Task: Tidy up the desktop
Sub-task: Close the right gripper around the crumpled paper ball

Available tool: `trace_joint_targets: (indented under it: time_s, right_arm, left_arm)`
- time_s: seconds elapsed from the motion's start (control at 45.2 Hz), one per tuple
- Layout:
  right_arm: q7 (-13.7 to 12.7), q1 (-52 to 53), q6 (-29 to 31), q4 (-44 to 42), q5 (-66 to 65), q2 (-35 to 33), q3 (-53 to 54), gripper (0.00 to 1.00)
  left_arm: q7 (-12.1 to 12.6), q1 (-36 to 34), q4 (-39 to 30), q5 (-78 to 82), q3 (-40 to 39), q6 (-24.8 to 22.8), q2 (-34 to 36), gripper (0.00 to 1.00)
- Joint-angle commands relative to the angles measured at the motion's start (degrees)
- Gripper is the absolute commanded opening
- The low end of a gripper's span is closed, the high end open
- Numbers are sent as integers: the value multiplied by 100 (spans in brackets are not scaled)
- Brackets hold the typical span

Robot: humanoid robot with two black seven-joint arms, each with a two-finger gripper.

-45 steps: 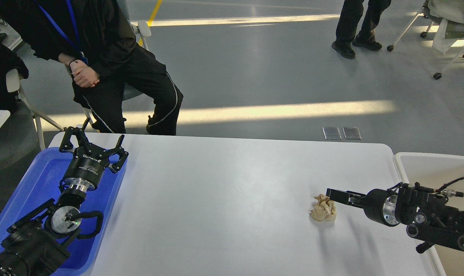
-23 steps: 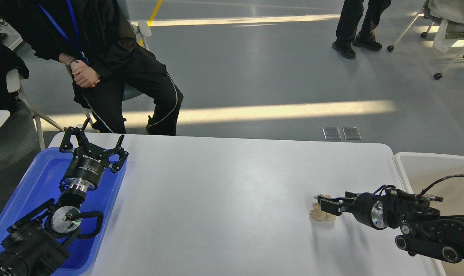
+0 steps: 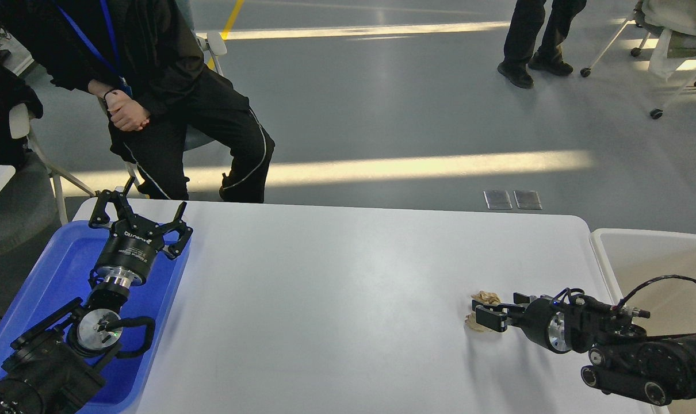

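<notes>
The paper ball's creased folds (image 3: 487, 297) are bunched together, so the tan paper ball (image 3: 478, 323) will stay crumpled and come up in one piece when I close my right gripper on it and lift it.
The desktop (image 3: 336, 299) is a wide white tabletop with rounded corners. A crumpled tan paper ball (image 3: 486, 297) lies on it at the right. My right gripper (image 3: 485, 313) is down at the ball, open, with one finger on each side of it, and it hides the ball's middle. My left gripper (image 3: 138, 214) is open and empty, held above the far end of the blue tray (image 3: 66, 259).
An off-white rimmed bin (image 3: 647, 253) stands just off the table's right edge, under my right arm. A person in black (image 3: 169, 103) sits close behind the table's far left corner. Another person (image 3: 532, 40) stands further back on the floor.
My right gripper has moved left and down, from beside the paper ball to around it. The left arm has not moved.
</notes>
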Motion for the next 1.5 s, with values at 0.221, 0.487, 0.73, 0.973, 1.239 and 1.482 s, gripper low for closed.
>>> trace_joint_targets:
  time_s: [0.221,0.487,0.73,0.973,1.239,1.482]
  right_arm:
    - [1,-225,-248,-270,14,188,6,100]
    - [27,-313,-256,-279,41,311,24,100]
    - [53,-357,-265,-376,49,390,24,98]
    - [45,-366,-283,-394,58,452,50,90]
    - [53,-471,-283,-499,58,487,129,83]
    - [53,-489,-406,-517,58,504,121,70]
  left_arm:
    - [-2,0,0,0,0,-1,0,100]
    - [-2,0,0,0,0,-1,0,100]
    - [-2,0,0,0,0,8,0,100]
    - [-2,0,0,0,0,-1,0,100]
    - [-2,0,0,0,0,-1,0,100]
    - [-2,0,0,0,0,-1,0,100]
